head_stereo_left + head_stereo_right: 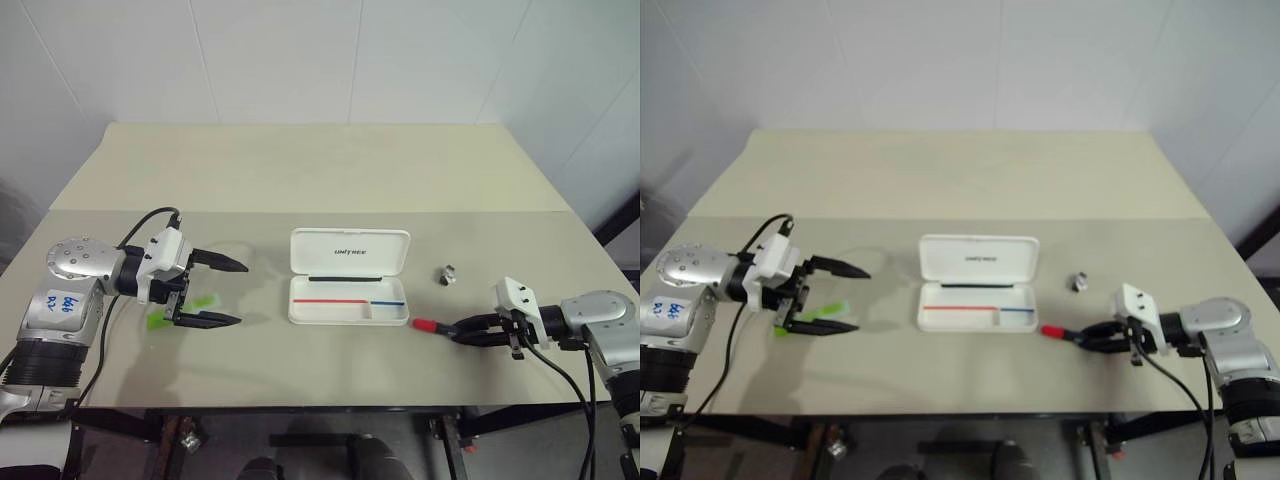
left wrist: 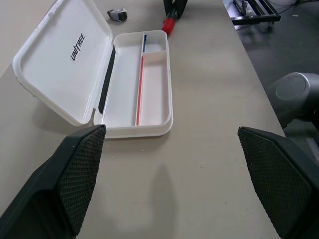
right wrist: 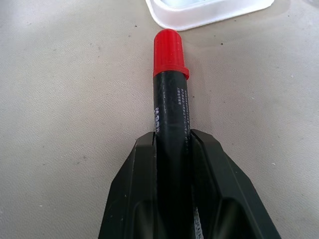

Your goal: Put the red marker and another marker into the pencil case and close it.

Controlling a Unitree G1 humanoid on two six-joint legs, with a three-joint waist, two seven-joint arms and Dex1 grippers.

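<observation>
I expect the light-green highlighter (image 1: pixel 201 303) to settle flat between the sides of a long empty compartment (image 1: pixel 330 312) when I lower it in, because the red stripe runs along the edge of that compartment.
The white pencil case (image 1: pixel 349 312) lies open at the middle of the table, its lid (image 1: pixel 349 253) folded back and red and blue stripes showing inside. Just right of the case, my right gripper (image 1: pixel 465 330) is shut on the black barrel of the red marker (image 1: pixel 428 325). The marker's red cap (image 3: pixel 168 50) points at the case's near corner, low over the table. The light-green highlighter (image 1: pixel 204 302) lies on the table at the left. My left gripper (image 1: pixel 235 293) is over it, open wide, its fingers (image 2: pixel 75 179) pointing toward the case and holding nothing.
A small grey and black object (image 1: pixel 447 273) sits on the table right of the case lid. The tan table (image 1: pixel 320 170) stretches back to a white wall. Cables run along both arms near the table's front edge.
</observation>
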